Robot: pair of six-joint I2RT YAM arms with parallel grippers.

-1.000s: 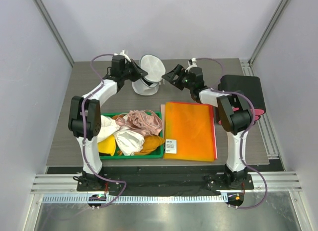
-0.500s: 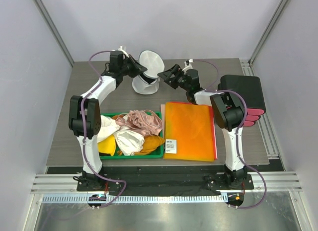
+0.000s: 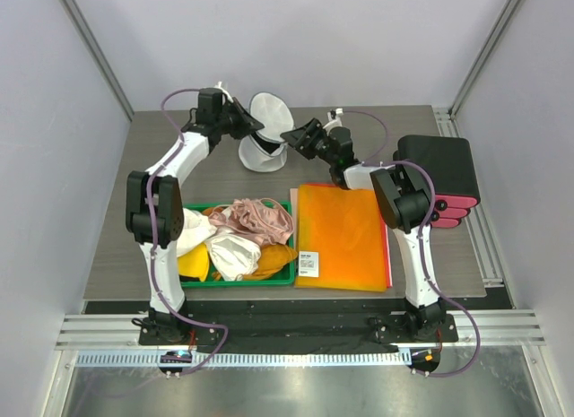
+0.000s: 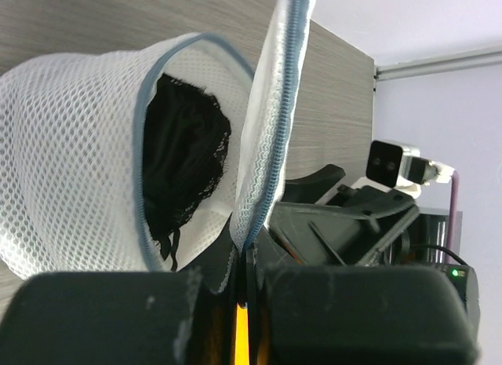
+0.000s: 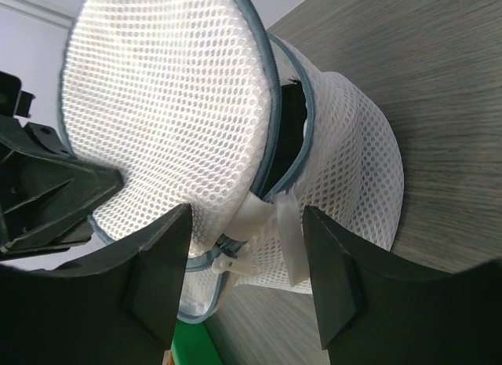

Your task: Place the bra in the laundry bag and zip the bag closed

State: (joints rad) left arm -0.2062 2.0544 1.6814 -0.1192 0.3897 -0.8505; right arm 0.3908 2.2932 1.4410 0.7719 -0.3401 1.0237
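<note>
My left gripper is holding the flap up off the bag. It should therefore let go of the flap and grab the zipper pull while my right gripper pinches the fabric tab.
The white mesh laundry bag stands at the back middle of the table with its round flap raised. The black bra lies inside it, seen through the opening; a sliver shows in the right wrist view. My left gripper is shut on the flap's zipper rim. My right gripper is open, its fingers on either side of the white zipper pull and fabric tab, not touching them.
A green tray at the front left holds pink, white and yellow garments. An orange folder lies beside it. A black and pink box stands at the right edge.
My right gripper has moved left, from a short way off right up to the bag's zipper. My left gripper has shifted slightly left and back, holding the flap.
</note>
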